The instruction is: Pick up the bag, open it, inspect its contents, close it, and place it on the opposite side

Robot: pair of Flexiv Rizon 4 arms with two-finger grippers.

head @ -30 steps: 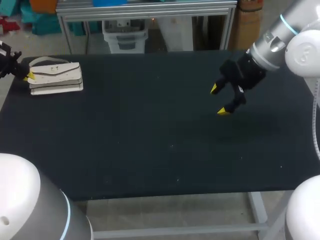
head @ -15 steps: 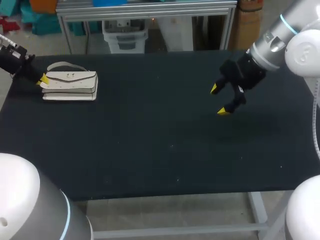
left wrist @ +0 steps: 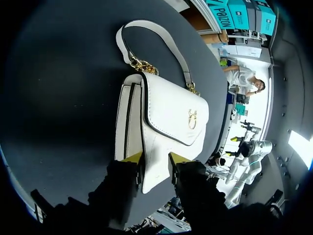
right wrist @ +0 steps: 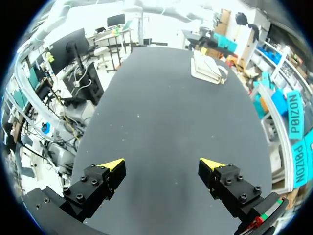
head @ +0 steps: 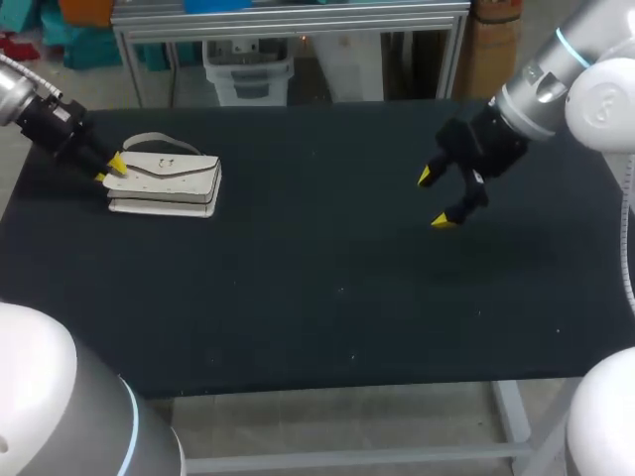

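I expect the white handbag to follow flat with its flap closed when I move it, because the handbag flap's stitched edge ends above my left gripper's fingers.
The white handbag lies flat on the black table at the far left, flap up, with a short handle on gold chain links. My left gripper is at the bag's left end. In the left wrist view its fingers stand a little apart, open, with the edge of the bag's front panel, below the flap, between them. My right gripper hangs wide open above the table's right half with nothing in it. Seen from the right wrist, the bag is far ahead of that gripper.
A metal frame stands behind the table's far edge. Nothing else lies on the tabletop between the bag and my right gripper.
My left gripper has carried the bag to the right, away from the table's left edge, and its fingers have parted. The right arm has not moved.
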